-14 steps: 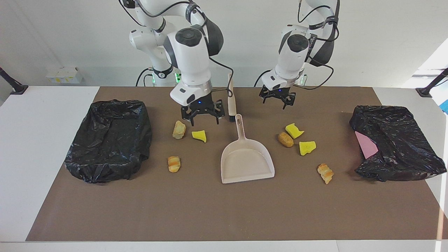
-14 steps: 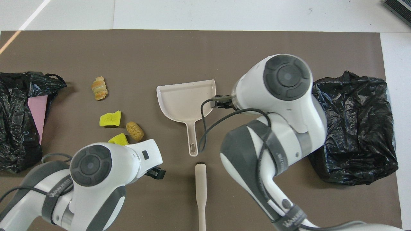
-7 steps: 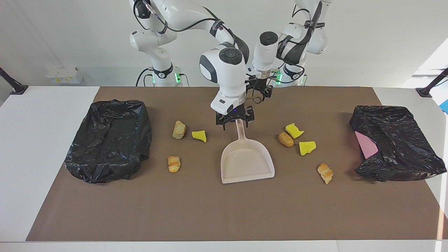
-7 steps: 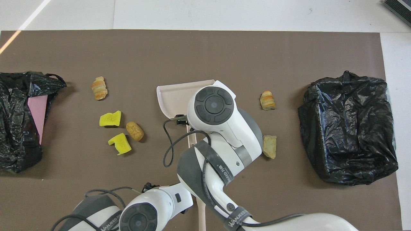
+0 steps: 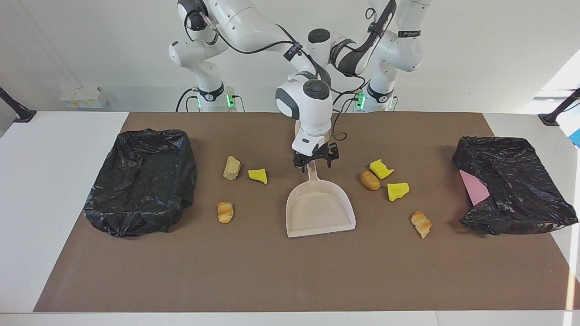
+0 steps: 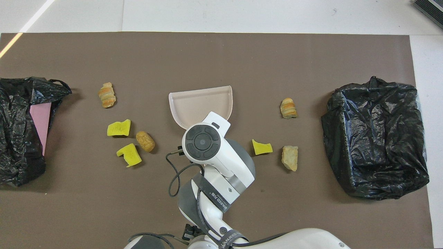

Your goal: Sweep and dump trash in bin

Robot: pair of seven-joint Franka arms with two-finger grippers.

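The beige dustpan (image 6: 202, 105) has a straight open edge (image 6: 200, 90). Trash should slide off that edge bit by bit when I tip the dustpan over the bin.
The beige dustpan (image 5: 320, 208) (image 6: 200, 102) lies mid-table, its handle pointing toward the robots. My right gripper (image 5: 315, 160) is low over that handle, open, with one finger on each side of it. Several pieces of trash lie on the brown mat. Toward the right arm's end are a tan lump (image 5: 231, 168) (image 6: 290, 157), a yellow chunk (image 5: 258, 176) (image 6: 262, 147) and a pastry (image 5: 225, 212) (image 6: 288, 107). Toward the left arm's end are a brown lump (image 5: 370, 180) (image 6: 145, 141), two yellow chunks (image 5: 381, 169) (image 5: 398, 190) and a pastry (image 5: 421, 224) (image 6: 107, 95). My left gripper is hidden by the right arm.
A bin lined with a black bag (image 5: 140, 181) (image 6: 375, 138) stands at the right arm's end. Another black-bagged bin (image 5: 512, 185) (image 6: 17, 128), with pink showing at its opening, stands at the left arm's end. The hand brush is covered by the right arm.
My right gripper has swung from over the tan lump and yellow chunk across to the dustpan's handle and come down. The left arm has drawn back toward the robots.
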